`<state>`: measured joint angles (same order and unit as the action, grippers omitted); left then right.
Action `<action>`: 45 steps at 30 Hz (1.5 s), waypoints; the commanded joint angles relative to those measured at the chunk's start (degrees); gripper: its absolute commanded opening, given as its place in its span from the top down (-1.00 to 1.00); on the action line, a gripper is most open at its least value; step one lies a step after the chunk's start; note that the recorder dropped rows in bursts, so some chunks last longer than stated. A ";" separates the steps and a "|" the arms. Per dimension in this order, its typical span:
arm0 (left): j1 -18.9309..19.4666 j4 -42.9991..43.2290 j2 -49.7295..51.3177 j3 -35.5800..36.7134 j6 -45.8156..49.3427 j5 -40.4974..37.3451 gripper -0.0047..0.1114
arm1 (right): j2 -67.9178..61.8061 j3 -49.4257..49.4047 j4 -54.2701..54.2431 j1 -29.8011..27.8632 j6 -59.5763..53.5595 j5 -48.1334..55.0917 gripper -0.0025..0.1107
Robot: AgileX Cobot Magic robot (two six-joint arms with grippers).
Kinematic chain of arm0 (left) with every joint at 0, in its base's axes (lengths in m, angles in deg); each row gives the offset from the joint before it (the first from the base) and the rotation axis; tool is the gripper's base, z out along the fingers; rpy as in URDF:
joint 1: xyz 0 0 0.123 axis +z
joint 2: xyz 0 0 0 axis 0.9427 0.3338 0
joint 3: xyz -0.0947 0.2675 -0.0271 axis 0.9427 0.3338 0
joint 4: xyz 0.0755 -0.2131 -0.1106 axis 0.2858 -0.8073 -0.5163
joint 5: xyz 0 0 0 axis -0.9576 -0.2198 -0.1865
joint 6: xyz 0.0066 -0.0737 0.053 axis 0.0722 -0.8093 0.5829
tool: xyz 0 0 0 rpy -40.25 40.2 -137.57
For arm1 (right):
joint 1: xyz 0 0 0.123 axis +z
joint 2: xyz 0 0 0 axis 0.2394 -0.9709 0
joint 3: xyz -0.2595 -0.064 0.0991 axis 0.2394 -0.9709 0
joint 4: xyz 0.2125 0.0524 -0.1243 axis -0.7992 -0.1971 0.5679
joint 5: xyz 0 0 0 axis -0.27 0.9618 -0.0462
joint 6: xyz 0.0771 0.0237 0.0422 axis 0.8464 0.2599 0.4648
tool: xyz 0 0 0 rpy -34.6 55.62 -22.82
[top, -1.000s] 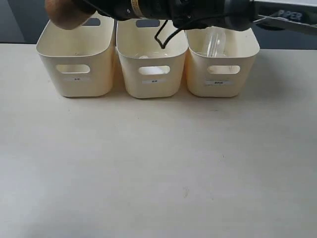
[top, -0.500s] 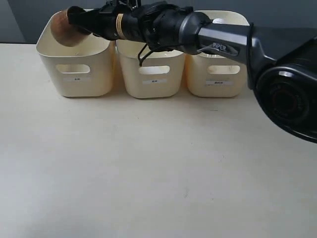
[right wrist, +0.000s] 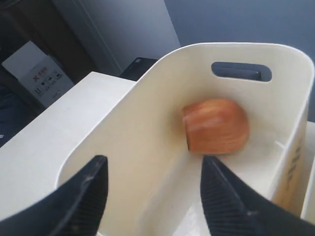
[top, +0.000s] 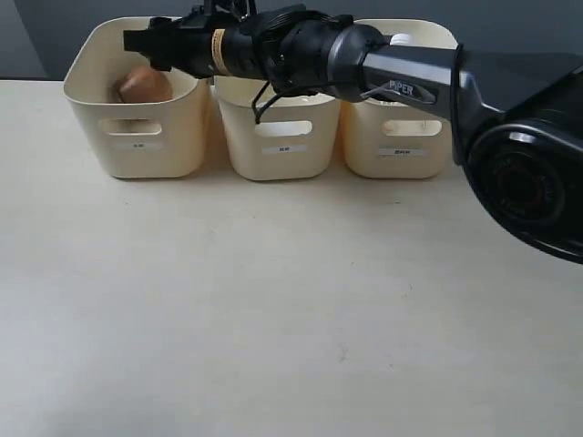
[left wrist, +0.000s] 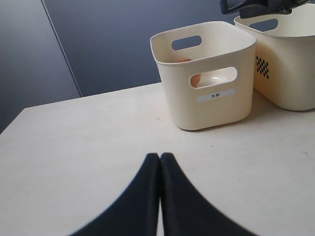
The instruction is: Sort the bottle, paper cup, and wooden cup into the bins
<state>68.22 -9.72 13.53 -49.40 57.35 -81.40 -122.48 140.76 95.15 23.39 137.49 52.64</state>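
Note:
I should expect the bottle to be standing inside a cream bin (top: 398,143) when I pull back, because a white cap (top: 401,39) peeks out over my arm there.
The wooden cup (top: 144,85) lies inside the left one of the three cream bins (top: 137,137). In the right wrist view the wooden cup (right wrist: 215,125) rests on its side against the bin's far wall (right wrist: 147,123). My right gripper (top: 150,41) reaches across over that bin's rim. It is open and empty (right wrist: 152,169), a little above the cup. My left gripper (left wrist: 160,157) is shut on nothing, out of the fixed camera's picture, its wrist view looking across the table at the left bin (left wrist: 206,108). The brown cup (left wrist: 195,79) shows through the handle cutout. The bottle's white end shows in the right bin; the paper cup is hidden.
The middle bin (top: 278,150) and right bin (top: 401,150) stand close beside the left one. The right arm (top: 401,68) stretches across above all three. The beige table (top: 291,300) spreads out in front of the bins. A dark wall stands behind.
The right gripper held the wooden cup over the left bin's rim; it has opened and the cup has dropped into that bin. The left gripper has no earlier frame.

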 commanded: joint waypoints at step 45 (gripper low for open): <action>-0.18 -0.15 -0.28 0.07 -0.11 0.05 0.92 | 27.81 -28.24 1.58 -33.68 -6.47 -60.23 0.97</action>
<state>68.22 -9.72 13.53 -49.40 57.35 -81.40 -97.84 117.71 96.88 -7.99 133.88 -7.63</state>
